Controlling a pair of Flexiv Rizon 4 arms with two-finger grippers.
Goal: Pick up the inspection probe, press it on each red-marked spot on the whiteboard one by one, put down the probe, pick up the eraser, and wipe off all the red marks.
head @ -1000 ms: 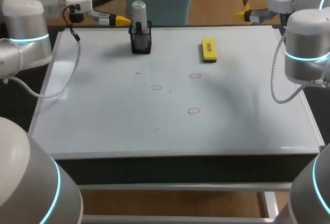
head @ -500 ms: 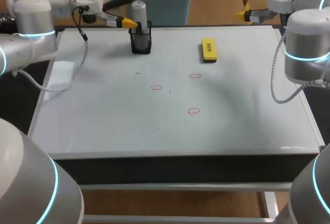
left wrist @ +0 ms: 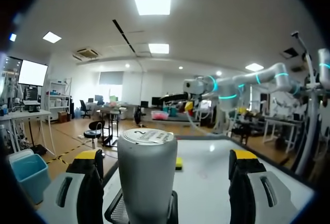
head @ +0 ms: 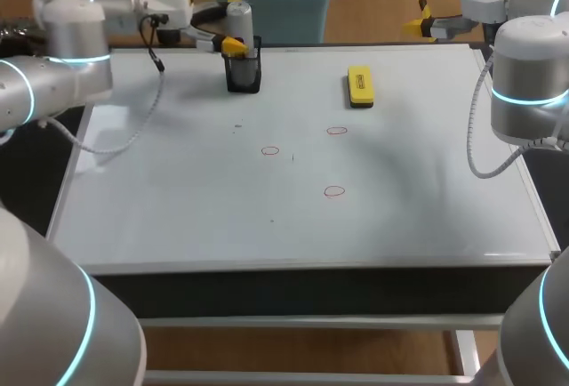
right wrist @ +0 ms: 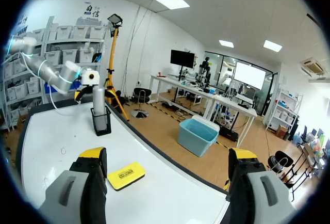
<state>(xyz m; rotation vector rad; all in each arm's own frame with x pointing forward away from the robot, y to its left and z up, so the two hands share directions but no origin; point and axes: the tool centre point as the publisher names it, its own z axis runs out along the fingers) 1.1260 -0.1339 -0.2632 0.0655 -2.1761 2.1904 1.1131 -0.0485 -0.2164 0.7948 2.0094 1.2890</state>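
The grey probe (head: 240,25) will slide out and leave the holder standing when the robot lifts, because the black mesh holder's opening (head: 255,49) is wider than the probe.
The grey cylindrical probe (head: 238,20) stands upright in a black mesh holder (head: 243,73) at the back of the whiteboard (head: 178,199). My left gripper (head: 227,32) is open around the probe's top. In the left wrist view the probe (left wrist: 147,172) sits between the yellow-tipped fingers (left wrist: 88,158) of the left gripper (left wrist: 166,158), with gaps on both sides. The yellow eraser (head: 359,85) lies flat to the right of the holder. Three small red rings (head: 270,150) (head: 336,131) (head: 333,191) mark the board's middle. My right gripper (head: 425,23) hangs open at the back right, holding nothing.
From the right wrist view, the right gripper (right wrist: 167,157) looks over the eraser (right wrist: 125,175) toward the holder (right wrist: 101,126), the probe (right wrist: 98,111) and my left arm (right wrist: 51,72). The board's front half holds only the red rings.
My left arm has swung right along the back edge, bringing its open gripper from beside the holder to around the probe. The right arm has not moved.
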